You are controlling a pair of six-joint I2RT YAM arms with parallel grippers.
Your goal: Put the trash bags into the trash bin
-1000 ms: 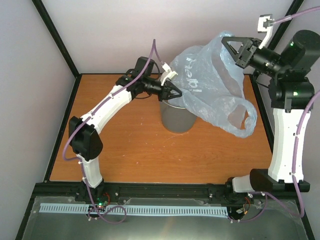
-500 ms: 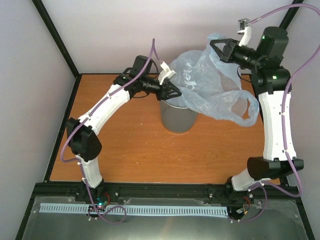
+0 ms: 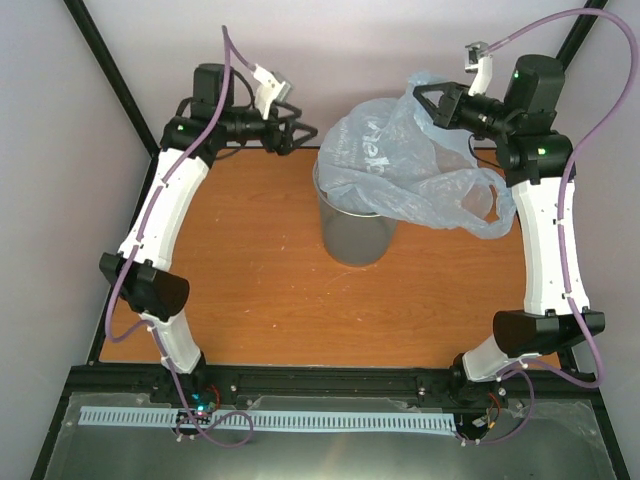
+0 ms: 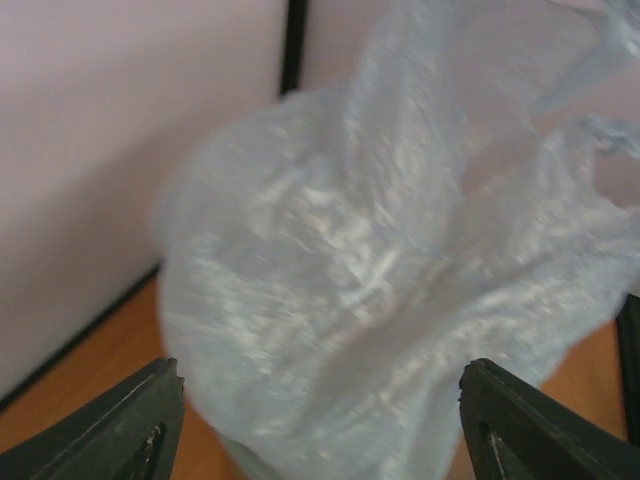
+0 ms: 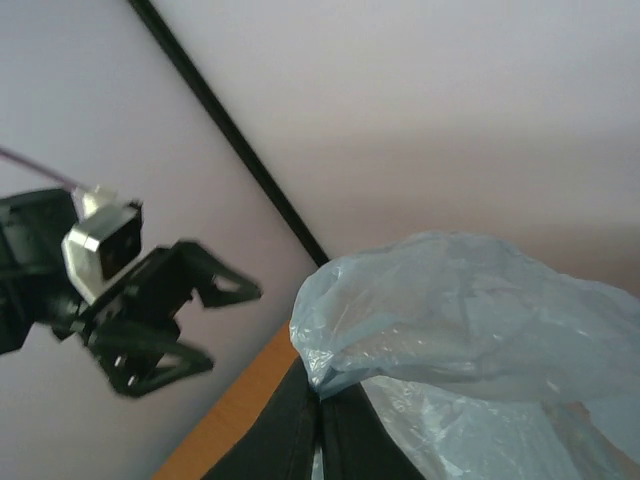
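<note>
The trash bag's loose end (image 3: 488, 207) is hanging past the trash bin's rim. My right gripper should therefore bring the trash bag back over the trash bin (image 3: 355, 232) toward my left gripper.
A pale blue translucent trash bag (image 3: 400, 175) hangs over the mouth of the round grey trash bin (image 3: 352, 238) in the middle of the orange table, and its lower part spills to the right of the bin. My right gripper (image 3: 424, 101) is shut on the bag's top edge, above and right of the bin. The right wrist view shows its fingers (image 5: 300, 440) pinched on the bunched plastic (image 5: 470, 310). My left gripper (image 3: 292, 134) is open to the left of the bag, holding nothing. In the left wrist view its fingers (image 4: 150, 420) stand wide with the blurred bag (image 4: 370, 280) ahead.
Black frame posts (image 3: 115, 75) and white walls close in the table's back and sides. A loop handle of the bag (image 3: 478, 205) hangs low at the right, close to the right arm's white link (image 3: 548, 240). Bare orange tabletop (image 3: 260, 290) lies in front of the bin.
My left gripper opened, let go of the bag and pulled back to the rear left. The right gripper shifted the bag left and lower, so it settles over the bin.
</note>
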